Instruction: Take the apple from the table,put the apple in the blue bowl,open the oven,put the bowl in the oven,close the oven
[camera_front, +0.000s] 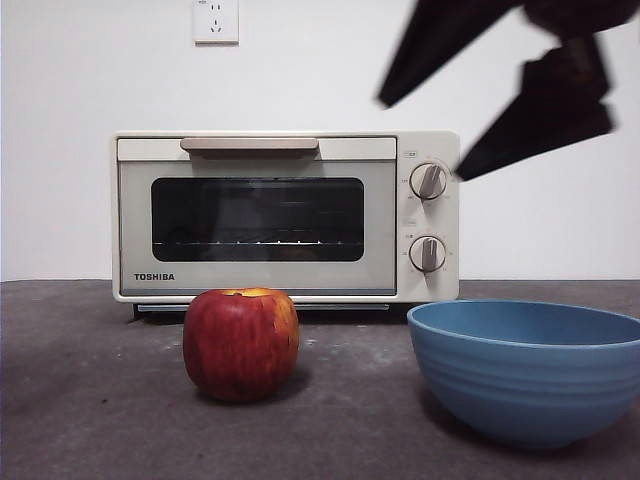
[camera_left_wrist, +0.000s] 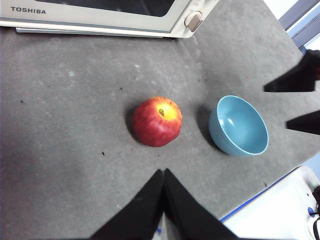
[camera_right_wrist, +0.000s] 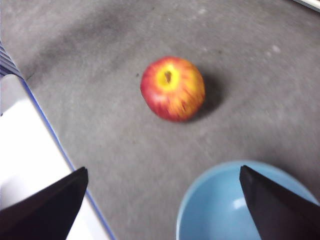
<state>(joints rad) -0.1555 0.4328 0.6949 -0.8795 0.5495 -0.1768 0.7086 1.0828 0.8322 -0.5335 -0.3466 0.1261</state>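
My gripper will make the door (camera_front: 257, 222) swing down and lie flat when it opens the oven, because the oven door's handle (camera_front: 249, 146) runs along the door's top edge.
The dark red apple (camera_front: 240, 345) (camera_left_wrist: 156, 121) (camera_right_wrist: 172, 89) stands on the grey table (camera_front: 90, 400), in front of the oven. The blue bowl (camera_front: 530, 370) (camera_left_wrist: 239, 125) (camera_right_wrist: 235, 210) sits empty to its right, apart from it. The cream TOSHIBA oven (camera_front: 285, 215) (camera_left_wrist: 100, 17) stands at the back with its door closed. My right gripper (camera_front: 420, 138) (camera_right_wrist: 162, 170) (camera_left_wrist: 276, 107) hangs open, high above the bowl's side of the table, holding nothing. My left gripper (camera_left_wrist: 162, 172) is shut and empty, high above the table's near side.
A white surface with a blue border (camera_left_wrist: 280, 215) (camera_right_wrist: 30, 150) lies along the table's near edge. A white wall with a socket (camera_front: 215, 20) rises behind the oven. Bare table lies to the left of the apple.
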